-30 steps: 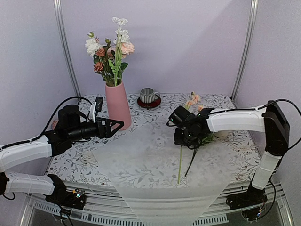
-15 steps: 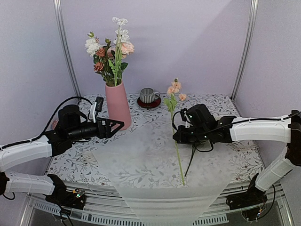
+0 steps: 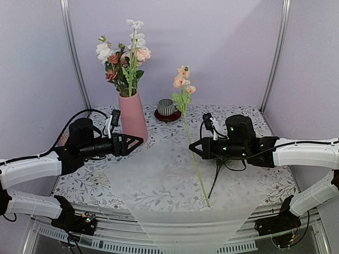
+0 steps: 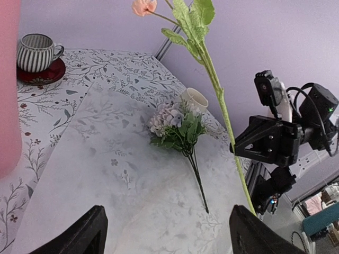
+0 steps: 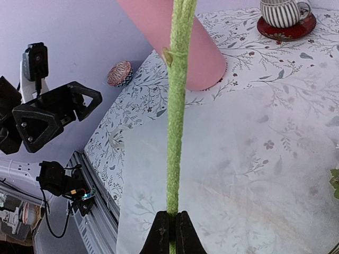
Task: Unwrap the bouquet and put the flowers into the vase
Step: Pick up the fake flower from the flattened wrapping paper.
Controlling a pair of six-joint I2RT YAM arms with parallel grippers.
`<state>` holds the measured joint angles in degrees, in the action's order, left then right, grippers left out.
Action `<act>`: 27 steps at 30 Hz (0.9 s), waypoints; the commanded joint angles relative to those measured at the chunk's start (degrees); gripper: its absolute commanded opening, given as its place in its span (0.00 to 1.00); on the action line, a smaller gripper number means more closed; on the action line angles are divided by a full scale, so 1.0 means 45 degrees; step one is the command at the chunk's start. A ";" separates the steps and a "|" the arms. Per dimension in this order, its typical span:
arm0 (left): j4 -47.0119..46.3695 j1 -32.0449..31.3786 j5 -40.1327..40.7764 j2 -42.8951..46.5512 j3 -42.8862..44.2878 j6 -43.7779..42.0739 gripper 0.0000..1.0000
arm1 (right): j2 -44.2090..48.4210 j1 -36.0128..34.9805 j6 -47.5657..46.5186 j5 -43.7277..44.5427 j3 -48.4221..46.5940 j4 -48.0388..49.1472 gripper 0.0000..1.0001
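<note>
I keep moving my open left gripper toward the part of the stem (image 3: 186, 117) under the leaves and close it there, because the peach flower's stem (image 3: 188, 131) is free above my right gripper.
The pink vase (image 3: 132, 116) stands at the back left and holds several flowers (image 3: 124, 55). My right gripper (image 3: 195, 148) is shut on the green stem of a peach flower (image 3: 183, 80) and holds it nearly upright over the spread wrapping paper (image 3: 159, 180). In the right wrist view the stem (image 5: 177, 106) rises from the closed jaws of that gripper (image 5: 172, 225), with the vase (image 5: 175, 42) behind it. My left gripper (image 3: 135, 142) is open and empty beside the vase. A lavender flower (image 4: 175, 124) lies on the paper. No wrapped bouquet shows.
A grey striped mug on a red saucer (image 3: 168, 108) sits behind the vase. A cream mug (image 4: 194, 99) stands behind the lavender flower. A small woven bowl (image 5: 119, 73) is at the table's left edge. Metal frame posts (image 3: 74, 53) flank the back wall.
My right gripper has swung the peach flower from lying low at the right up to nearly vertical and moved it left toward the table's middle. The left arm shifted only slightly.
</note>
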<state>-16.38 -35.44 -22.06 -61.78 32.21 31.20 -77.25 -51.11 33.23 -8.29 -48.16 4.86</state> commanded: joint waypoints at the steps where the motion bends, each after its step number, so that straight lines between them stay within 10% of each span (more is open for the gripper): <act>1: -0.1089 -0.0453 -0.0416 -0.0147 0.0212 0.0309 0.82 | 0.0662 -0.0429 -0.0647 -0.0498 0.0374 0.1395 0.02; 27: -0.6362 -0.2277 -0.0296 -0.0197 -0.0614 0.1094 0.82 | 0.0278 -0.2341 -0.1513 -0.1108 0.0678 0.3862 0.02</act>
<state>-41.15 -44.45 -24.47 -61.93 29.36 35.53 -74.52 -60.36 27.44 -12.64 -44.58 18.94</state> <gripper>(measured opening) 0.820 0.020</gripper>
